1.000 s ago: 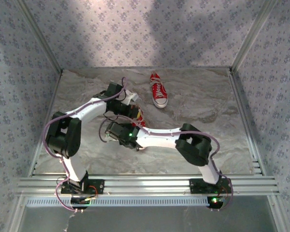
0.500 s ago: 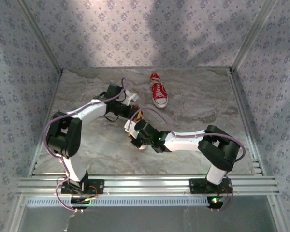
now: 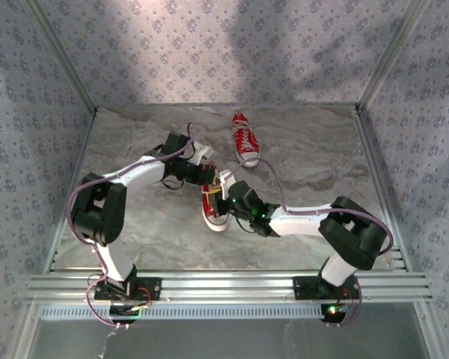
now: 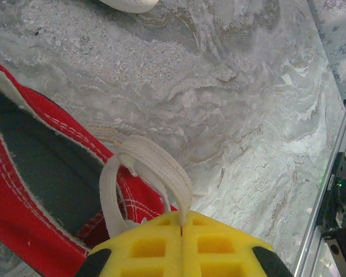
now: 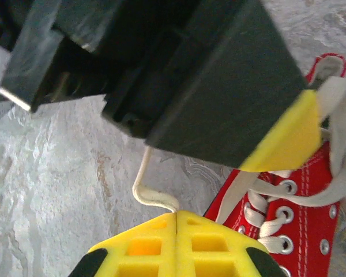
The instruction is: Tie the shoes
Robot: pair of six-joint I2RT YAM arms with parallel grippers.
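Note:
The lace tip (image 5: 142, 176) in my right gripper is crowded by my left gripper's black body, so my right gripper should pull the lace back toward the shoe's toe (image 3: 216, 225).
One red shoe (image 3: 212, 211) with white laces lies mid-table, toe toward the arms. The other red shoe (image 3: 245, 140) lies farther back. My left gripper (image 3: 209, 175) sits at the near shoe's left side, by its ankle opening. In the left wrist view its yellow fingers (image 4: 181, 222) are shut on a white lace loop (image 4: 155, 164) rising from the red shoe (image 4: 34, 184). My right gripper (image 3: 227, 196) is at that shoe's right side. In the right wrist view it (image 5: 177, 218) is shut on a thin lace strand (image 5: 153, 199) beside the laced shoe (image 5: 311, 231), under the left gripper's black body (image 5: 207, 75).
The marbled tabletop (image 3: 322, 157) is walled by patterned panels and metal posts. An aluminium rail (image 3: 224, 284) runs along the near edge, also seen at the right of the left wrist view as the rail (image 4: 334, 190). The two arms meet closely over the near shoe.
My right arm has swung from the near shoe's left side to its right, carrying its lace strand and uncovering the shoe. The left gripper has barely moved.

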